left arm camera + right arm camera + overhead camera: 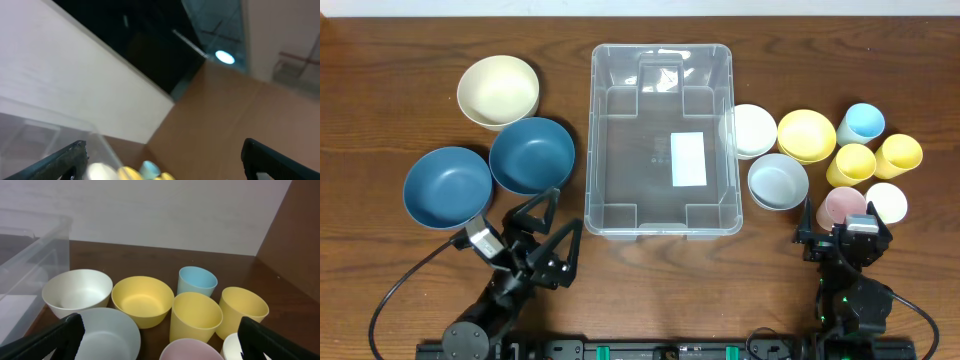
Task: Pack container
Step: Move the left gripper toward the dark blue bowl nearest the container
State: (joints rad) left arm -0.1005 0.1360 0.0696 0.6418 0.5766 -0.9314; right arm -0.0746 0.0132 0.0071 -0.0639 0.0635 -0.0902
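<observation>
The robot's left gripper is tilted toward the clear container's side (590,170) and faces past the bowls, so it should first swing back, rise and point down over the blue bowls (448,187).
The clear rectangular container (660,140) stands empty at the table's middle, a white label on its bottom; its corner shows in the right wrist view (30,255). My left gripper (548,228) is open and empty, below the dark blue bowl (531,155). My right gripper (845,238) is open and empty at the front right, just in front of the pink cup (840,207), which also shows in the right wrist view (192,351). The left wrist view is blurred; its fingers (160,165) stand wide apart.
Left: cream bowl (498,91) and a second blue bowl (447,187). Right: white bowl (752,130), yellow bowl (806,135), pale grey-blue bowl (779,181), light blue cup (861,124), two yellow cups (851,164) (898,155), white cup (886,203).
</observation>
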